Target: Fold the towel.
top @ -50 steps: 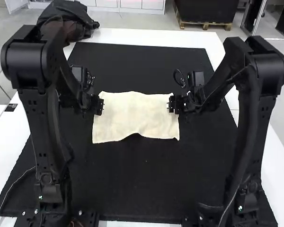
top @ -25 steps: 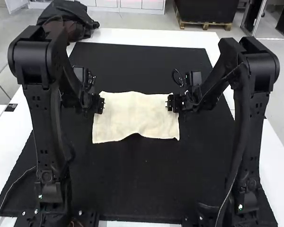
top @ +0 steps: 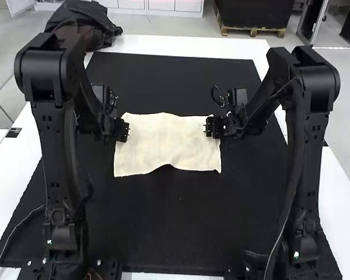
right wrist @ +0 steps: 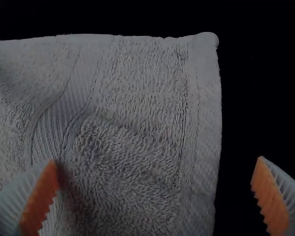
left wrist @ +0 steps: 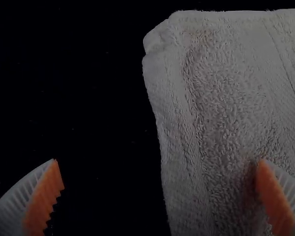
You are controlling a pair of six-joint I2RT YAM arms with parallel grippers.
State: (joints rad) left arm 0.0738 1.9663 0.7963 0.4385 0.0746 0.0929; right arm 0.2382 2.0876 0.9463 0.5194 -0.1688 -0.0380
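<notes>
The towel's near edge arches softly (top: 168, 167) in the middle, so the towel will fold over in a puffy, rounded bend when the robot carries the towel's side across.
A cream towel (top: 168, 143) lies spread as a wide rectangle on the black mat, its near edge slightly arched in the middle. My left gripper (top: 123, 130) is at the towel's left side, toward its far corner; my right gripper (top: 209, 127) is at the right side, likewise toward the far corner. In the left wrist view the left gripper (left wrist: 159, 172) is wide open, one finger over the towel (left wrist: 226, 108) and the other over the mat. The right gripper (right wrist: 155, 169) is also wide open, straddling the side edge of the towel (right wrist: 137, 113).
The black mat (top: 169, 227) extends in front of the towel and behind it. A white table border (top: 192, 46) runs around the mat. A dark bundle of fabric (top: 84, 23) lies at the table's far left corner.
Both arms' upper links have shifted slightly inward toward the middle, while the two grippers stay almost in place. The towel lies as before.
</notes>
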